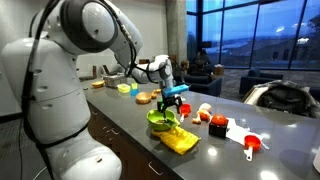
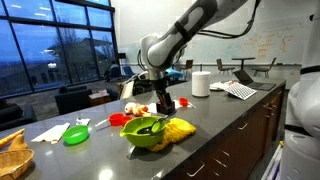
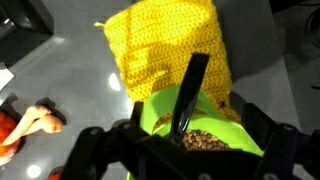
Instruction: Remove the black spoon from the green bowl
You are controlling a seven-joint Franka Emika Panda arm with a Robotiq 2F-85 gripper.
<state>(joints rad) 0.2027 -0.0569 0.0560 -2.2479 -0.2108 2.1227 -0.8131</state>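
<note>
My open gripper has the black spoon's handle (image 3: 191, 92) slanting across its gap, so it should turn in line with the handle before it goes down toward the green bowl (image 2: 146, 135).
The green bowl (image 1: 158, 119) sits on the dark counter, with its edge on a yellow cloth (image 1: 181, 141). It also shows in the other exterior view (image 2: 146, 135). The black spoon (image 2: 155, 126) lies in the bowl. In the wrist view its handle (image 3: 191, 88) rises from brown granules (image 3: 206, 141) in the bowl (image 3: 226, 104). My gripper (image 1: 173, 103) hangs just above the bowl and is open. Its fingers (image 3: 190, 128) stand wide on either side of the spoon handle and do not touch it.
A red-and-white scoop (image 1: 250, 144) and red pieces (image 1: 217, 125) lie on the counter beyond the bowl. A small green bowl (image 2: 75, 135), a white paper roll (image 2: 200, 84) and a laptop (image 2: 240, 80) are also on the counter. The counter's front edge is close to the bowl.
</note>
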